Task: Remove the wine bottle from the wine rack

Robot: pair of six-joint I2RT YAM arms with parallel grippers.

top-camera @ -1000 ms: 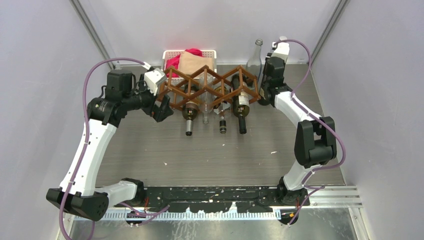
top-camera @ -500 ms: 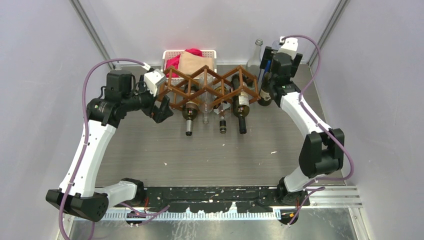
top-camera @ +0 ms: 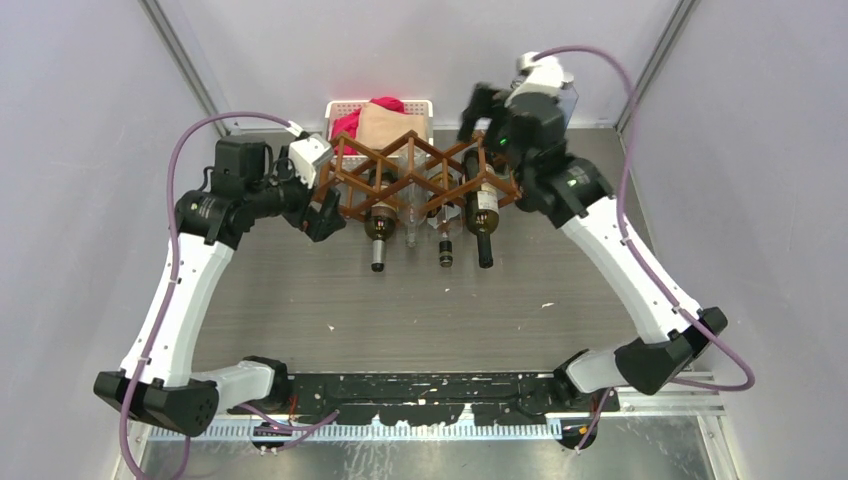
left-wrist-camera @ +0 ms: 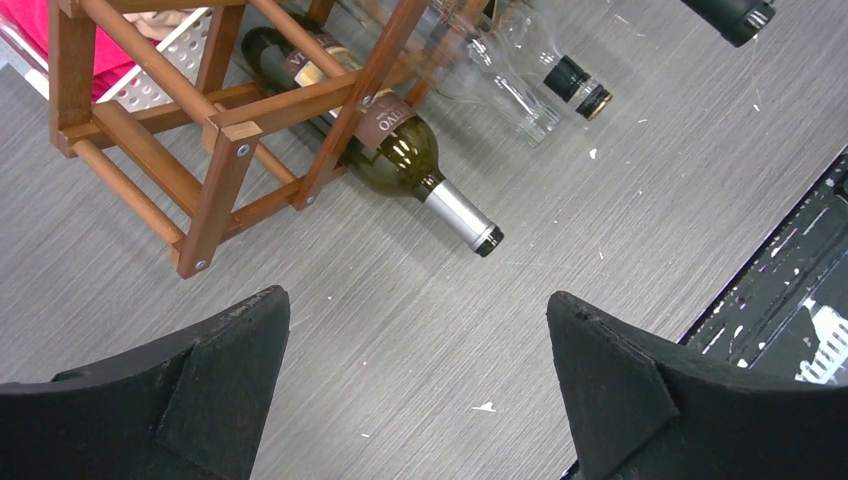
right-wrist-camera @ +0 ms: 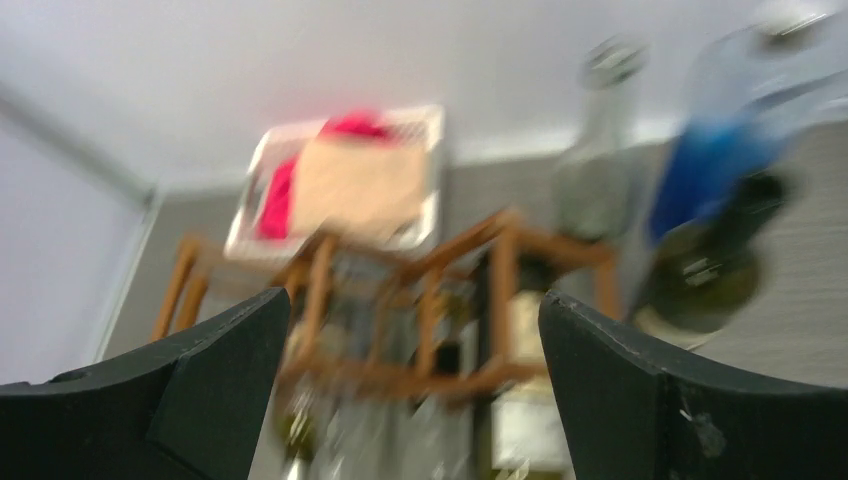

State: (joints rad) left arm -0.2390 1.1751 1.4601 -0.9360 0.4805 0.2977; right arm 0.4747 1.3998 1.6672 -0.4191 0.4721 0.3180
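The clear bottle's neck (top-camera: 411,235) sticks out of the rack and has room on both sides. My open right gripper keeps moving over until its fingers are on either side of that neck.
The brown wooden wine rack (top-camera: 420,168) stands at the back of the table, blurred in the right wrist view (right-wrist-camera: 420,300). Several wine bottles lie in its cells, necks toward me: a green one (top-camera: 379,226) (left-wrist-camera: 400,160), a clear one (top-camera: 411,226) (left-wrist-camera: 505,85), another clear one with a black neck (top-camera: 445,243) and a dark one with a pale label (top-camera: 483,218). My left gripper (top-camera: 325,208) (left-wrist-camera: 418,295) is open and empty beside the rack's left end. Above the rack's right end hovers my right gripper (top-camera: 484,118) (right-wrist-camera: 415,330), open, holding nothing.
A white basket (top-camera: 345,106) (right-wrist-camera: 345,170) with red and tan cloths sits behind the rack. In the right wrist view a clear bottle (right-wrist-camera: 600,170), a blue bottle and a dark bottle stand right of the rack. Grey walls close three sides.
My right gripper opened at the standing bottles at the back right, then rose and swung left to above the rack's right end. The left arm stayed still.
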